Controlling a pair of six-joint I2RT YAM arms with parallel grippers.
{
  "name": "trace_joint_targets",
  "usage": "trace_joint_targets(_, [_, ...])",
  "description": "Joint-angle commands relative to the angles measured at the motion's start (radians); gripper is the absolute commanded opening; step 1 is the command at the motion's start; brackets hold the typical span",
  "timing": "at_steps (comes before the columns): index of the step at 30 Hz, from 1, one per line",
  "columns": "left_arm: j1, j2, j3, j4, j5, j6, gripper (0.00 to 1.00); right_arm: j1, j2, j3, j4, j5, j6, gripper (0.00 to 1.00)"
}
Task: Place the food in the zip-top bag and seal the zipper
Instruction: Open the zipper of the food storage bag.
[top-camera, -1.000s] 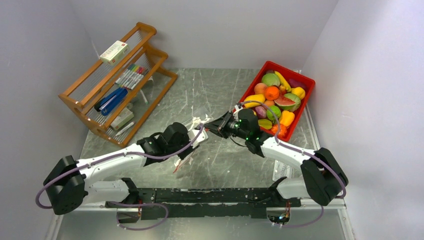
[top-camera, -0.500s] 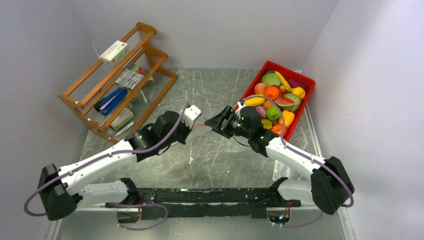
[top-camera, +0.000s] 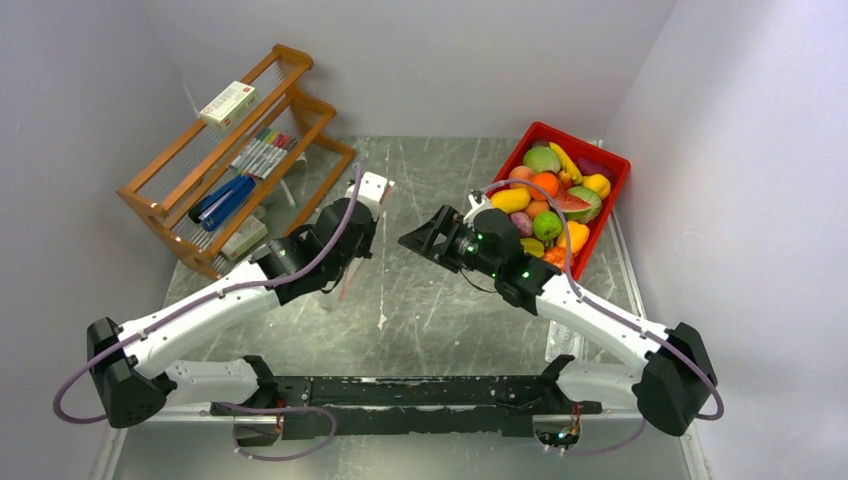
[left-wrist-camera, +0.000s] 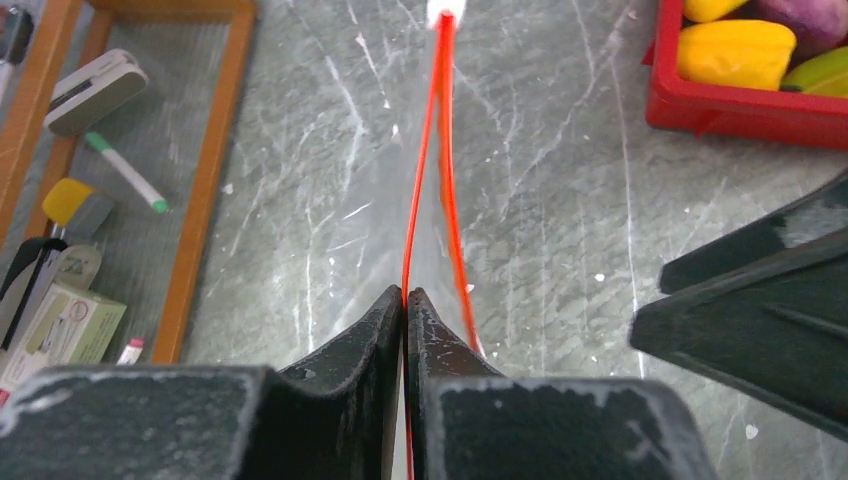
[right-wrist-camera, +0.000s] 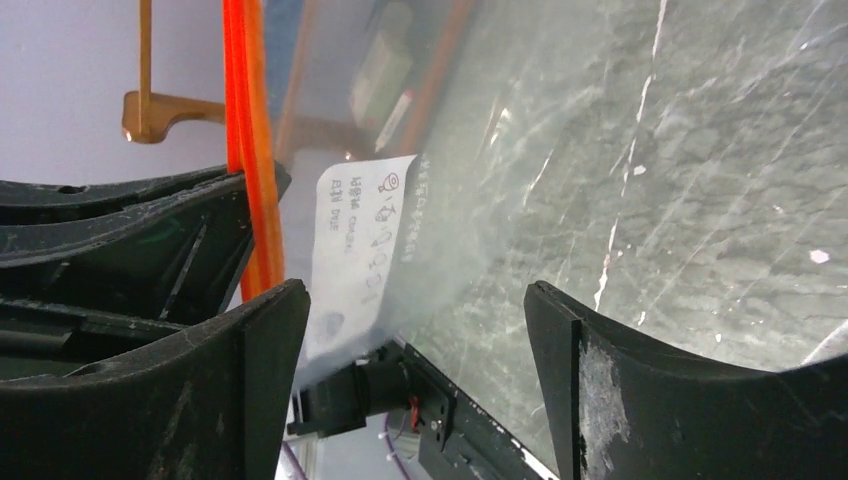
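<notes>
The bag's opening is too narrow for the food to go in, so my right gripper first needs to pinch the zipper's loose piece and pull it away from my left gripper.
My left gripper is shut on one strip of the orange-red zipper, which runs away from the jaws; the second strip bows out beside it, so the mouth gapes a little. The clear zip-top bag hangs from this grip, and its white label shows in the right wrist view. My right gripper stands open just right of the bag, with nothing between its fingers. The food lies piled in the red bin. No food shows inside the bag.
A wooden rack holding markers, boxes and a blue tool stands at the back left. The red bin sits against the right wall. The grey marbled table lies under both grippers.
The left gripper has closed on the zipper and carried the bag up and back-left. The right gripper has let go of the bag, opened wide and shifted slightly left.
</notes>
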Motion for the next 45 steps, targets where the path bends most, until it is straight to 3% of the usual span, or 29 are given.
trace_joint_targets(1, [-0.005,-0.038,0.003,-0.040,-0.115,-0.080,0.07,0.002,-0.059,0.034,-0.032,0.080,-0.023,0.82])
trace_joint_targets(6, [-0.006,-0.081,-0.009,-0.012,-0.136,-0.189,0.07,0.053,-0.016,0.060,0.004,0.059,-0.024,0.79])
trace_joint_targets(10, [-0.005,-0.093,-0.037,0.048,-0.056,-0.189,0.07,0.109,0.063,0.137,-0.016,0.080,-0.050,0.77])
trace_joint_targets(19, [-0.005,-0.056,-0.033,0.047,-0.020,-0.192,0.07,0.124,0.166,0.227,0.008,0.052,-0.015,0.76])
trace_joint_targets(32, [-0.005,-0.061,-0.049,0.049,-0.025,-0.190,0.07,0.130,0.250,0.338,-0.155,0.172,-0.033,0.73])
trace_joint_targets(39, [-0.005,-0.065,-0.033,0.029,-0.066,-0.181,0.07,0.131,0.267,0.315,-0.212,0.244,-0.062,0.60])
trace_joint_targets(42, [-0.004,-0.071,-0.030,0.036,-0.072,-0.173,0.07,0.130,0.282,0.317,-0.217,0.253,-0.080,0.49])
trace_joint_targets(45, [-0.005,-0.072,-0.028,0.036,-0.088,-0.169,0.07,0.128,0.288,0.327,-0.223,0.266,-0.106,0.30])
